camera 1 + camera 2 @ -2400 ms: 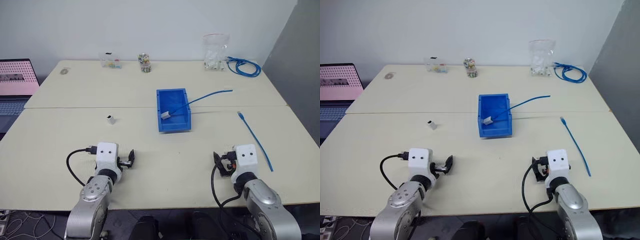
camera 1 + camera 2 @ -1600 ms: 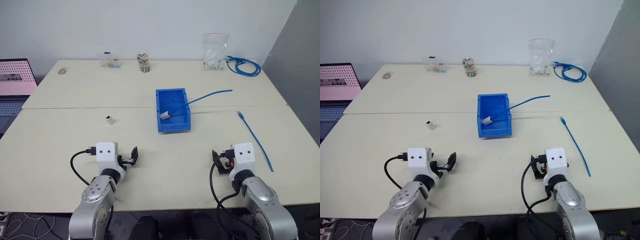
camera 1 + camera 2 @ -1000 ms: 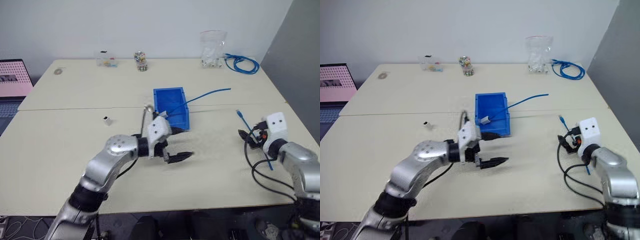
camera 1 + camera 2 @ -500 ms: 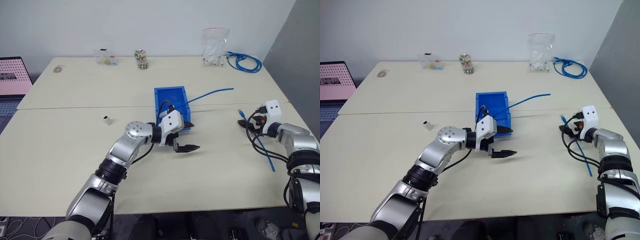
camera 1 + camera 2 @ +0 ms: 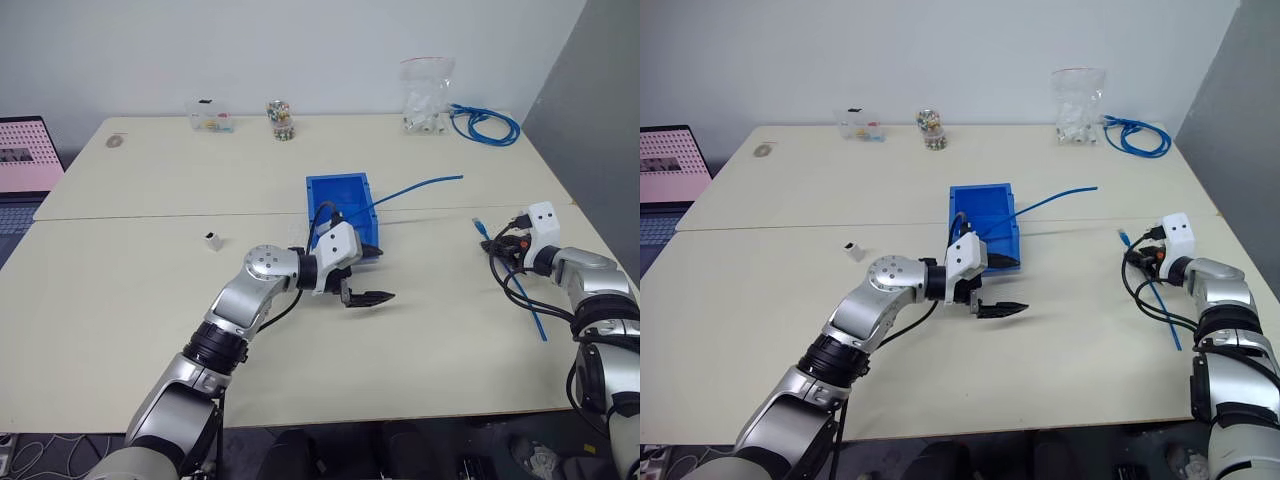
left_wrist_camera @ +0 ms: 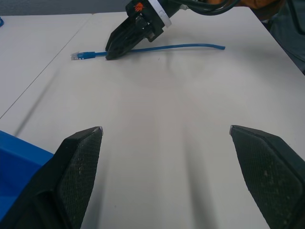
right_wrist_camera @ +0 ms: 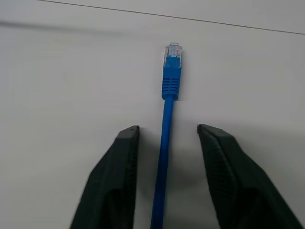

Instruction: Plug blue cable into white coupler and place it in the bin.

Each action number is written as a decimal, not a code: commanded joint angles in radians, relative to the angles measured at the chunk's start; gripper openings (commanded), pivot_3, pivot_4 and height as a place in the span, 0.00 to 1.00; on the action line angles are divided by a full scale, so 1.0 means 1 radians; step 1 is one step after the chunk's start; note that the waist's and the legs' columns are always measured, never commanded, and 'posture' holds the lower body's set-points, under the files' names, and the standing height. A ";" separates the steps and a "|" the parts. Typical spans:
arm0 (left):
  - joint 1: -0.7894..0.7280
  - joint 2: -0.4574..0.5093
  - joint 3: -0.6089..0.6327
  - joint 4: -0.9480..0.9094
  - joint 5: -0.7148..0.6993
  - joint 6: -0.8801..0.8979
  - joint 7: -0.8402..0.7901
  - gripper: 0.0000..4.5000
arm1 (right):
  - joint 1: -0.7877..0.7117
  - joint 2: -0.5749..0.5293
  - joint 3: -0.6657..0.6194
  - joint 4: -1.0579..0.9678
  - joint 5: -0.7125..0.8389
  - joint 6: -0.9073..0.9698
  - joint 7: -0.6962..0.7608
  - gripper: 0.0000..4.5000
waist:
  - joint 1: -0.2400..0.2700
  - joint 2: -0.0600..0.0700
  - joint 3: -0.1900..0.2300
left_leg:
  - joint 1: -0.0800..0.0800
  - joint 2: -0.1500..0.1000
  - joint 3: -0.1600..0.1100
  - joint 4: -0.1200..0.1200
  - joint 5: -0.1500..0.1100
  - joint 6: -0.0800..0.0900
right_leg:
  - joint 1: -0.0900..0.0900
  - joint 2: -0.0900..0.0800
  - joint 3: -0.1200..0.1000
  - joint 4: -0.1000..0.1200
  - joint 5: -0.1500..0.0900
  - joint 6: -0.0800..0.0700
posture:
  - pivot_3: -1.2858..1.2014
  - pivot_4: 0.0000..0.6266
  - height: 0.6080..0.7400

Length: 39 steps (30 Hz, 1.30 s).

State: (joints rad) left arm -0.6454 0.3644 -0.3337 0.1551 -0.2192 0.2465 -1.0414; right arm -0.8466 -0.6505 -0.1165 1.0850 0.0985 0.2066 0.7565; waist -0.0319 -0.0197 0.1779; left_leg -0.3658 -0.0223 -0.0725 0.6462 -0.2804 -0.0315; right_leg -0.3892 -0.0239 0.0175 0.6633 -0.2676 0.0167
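My gripper will make the straight blue cable (image 5: pixel 528 306) stick out in a gentle curve when it lifts that cable's plug, because another blue cable (image 5: pixel 416 186) sticks out past the bin's rim.
The blue cable (image 5: pixel 527 303) lies straight on the table's right side, its clear plug (image 7: pixel 172 49) pointing away from me. My right gripper (image 7: pixel 167 128) is low over the plug end and open. One finger (image 7: pixel 125 157) stands on each side of the cable, with a small gap on either side. The blue bin (image 5: pixel 338 189) sits mid-table. My left gripper (image 5: pixel 372 274) hovers wide open at its near right corner, holding nothing. The white coupler (image 5: pixel 212 239) stands alone on the table, left of the bin.
Another blue cable (image 5: pixel 421 185) runs out of the bin toward the right. Along the far edge stand a coiled blue cable (image 5: pixel 486 125), a clear bag (image 5: pixel 422 98), a small jar (image 5: pixel 278 120) and a clear box (image 5: pixel 206 115). A laptop (image 5: pixel 20 170) sits at the left.
Both arms have reached out from the table's front edge, the left to the bin's near end, the right to the cable's plug end. In the last half second they barely move.
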 commanded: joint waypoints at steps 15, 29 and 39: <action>0.004 0.003 0.035 -0.128 0.003 0.021 -0.009 1.00 | 0.042 -0.002 0.025 -0.044 -0.022 -0.040 0.026 0.00 | 0.000 0.000 0.000 | 0.000 0.000 0.000 0.001 0.000 0.000 | 0.001 0.000 0.000 0.000 0.000 0.000 | 0.52 0.24 1.00; 1.021 0.246 0.551 -0.824 -0.095 0.156 0.148 1.00 | 0.360 0.051 0.400 -1.131 -0.066 -0.227 0.298 0.00 | -0.031 0.002 0.003 | 0.002 0.001 -0.006 -0.002 -0.002 -0.003 | -0.005 0.003 0.008 0.000 -0.001 -0.001 | 0.52 0.24 1.00; 1.454 -0.050 0.659 -0.918 -0.051 -0.022 0.392 1.00 | 0.177 0.314 0.639 -0.664 -0.254 -0.476 0.248 0.00 | 0.032 -0.002 0.007 | 0.003 0.001 -0.008 0.002 0.003 0.006 | 0.001 -0.001 -0.002 -0.006 -0.003 -0.003 | 0.52 0.24 1.00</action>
State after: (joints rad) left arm 0.7825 0.3413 0.3340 -0.7023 -0.2662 0.2490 -0.6903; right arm -0.6430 -0.3482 0.5132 0.3553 -0.1341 -0.2226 1.0140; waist 0.0000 -0.0220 0.1846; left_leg -0.3636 -0.0212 -0.0799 0.6488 -0.2771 -0.0257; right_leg -0.3872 -0.0248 0.0157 0.6579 -0.2703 0.0139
